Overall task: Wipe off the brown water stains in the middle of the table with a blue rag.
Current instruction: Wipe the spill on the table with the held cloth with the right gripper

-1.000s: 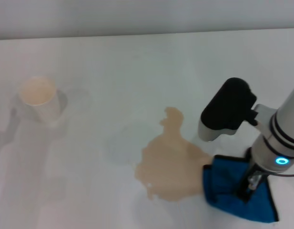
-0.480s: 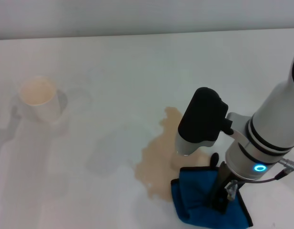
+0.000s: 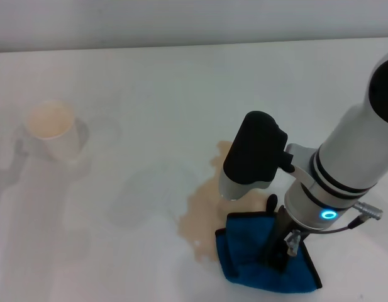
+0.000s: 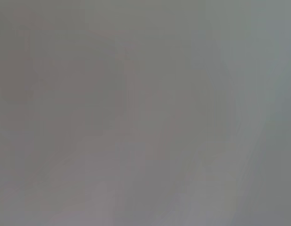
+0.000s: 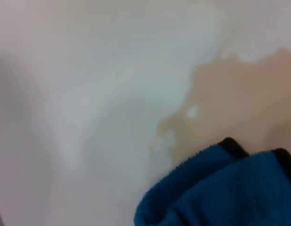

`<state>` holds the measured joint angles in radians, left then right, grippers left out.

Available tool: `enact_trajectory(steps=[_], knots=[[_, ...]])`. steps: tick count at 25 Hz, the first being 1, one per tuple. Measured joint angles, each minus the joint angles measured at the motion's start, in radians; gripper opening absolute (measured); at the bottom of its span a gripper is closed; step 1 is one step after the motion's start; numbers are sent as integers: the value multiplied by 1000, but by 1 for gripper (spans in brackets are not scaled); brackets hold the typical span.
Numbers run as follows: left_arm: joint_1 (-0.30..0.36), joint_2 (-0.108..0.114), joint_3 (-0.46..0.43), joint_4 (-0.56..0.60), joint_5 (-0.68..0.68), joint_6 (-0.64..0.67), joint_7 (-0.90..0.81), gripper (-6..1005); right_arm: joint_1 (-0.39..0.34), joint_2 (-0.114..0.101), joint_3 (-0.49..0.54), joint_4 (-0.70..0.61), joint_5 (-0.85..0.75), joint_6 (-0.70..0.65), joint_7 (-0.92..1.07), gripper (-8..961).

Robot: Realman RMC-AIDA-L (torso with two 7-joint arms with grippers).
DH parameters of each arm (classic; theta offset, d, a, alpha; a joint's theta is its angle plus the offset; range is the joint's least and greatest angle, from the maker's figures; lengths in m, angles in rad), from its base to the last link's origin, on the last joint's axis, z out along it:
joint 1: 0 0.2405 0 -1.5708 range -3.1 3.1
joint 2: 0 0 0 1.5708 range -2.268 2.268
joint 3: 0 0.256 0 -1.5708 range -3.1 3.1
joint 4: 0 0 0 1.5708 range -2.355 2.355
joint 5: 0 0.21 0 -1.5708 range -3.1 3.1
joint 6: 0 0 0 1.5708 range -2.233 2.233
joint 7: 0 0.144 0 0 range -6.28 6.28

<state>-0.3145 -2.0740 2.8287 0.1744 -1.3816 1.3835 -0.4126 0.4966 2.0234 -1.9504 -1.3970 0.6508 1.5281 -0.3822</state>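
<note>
Next, my right gripper pulls the blue rag toward the cup's side and then pushes it through the stains' middle, because the rag covers only the stains' near edge.
The brown water stains lie as a tan puddle on the white table, a little right of centre. My right gripper points down and is shut on the blue rag, which is pressed flat on the table over the puddle's near right part. In the right wrist view the blue rag with its black edging overlaps the edge of the stains. The arm's black wrist housing hides the puddle's upper right. My left gripper is out of sight; its wrist view shows only blank grey.
A pale paper cup stands upright at the far left of the table. A faint grey smudge lies left of the puddle. The table's back edge runs along the top.
My right arm has slid left and nearer with the rag, dragging it from the puddle's right side onto the puddle. Less of the stain's right part shows now.
</note>
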Motion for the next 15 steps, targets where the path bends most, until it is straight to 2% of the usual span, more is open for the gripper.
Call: enact_trajectory(steps=[15], knots=[[-2,0,0,-9,-12,0,0,888,33,-10,97,47,-90,10,-10,54]])
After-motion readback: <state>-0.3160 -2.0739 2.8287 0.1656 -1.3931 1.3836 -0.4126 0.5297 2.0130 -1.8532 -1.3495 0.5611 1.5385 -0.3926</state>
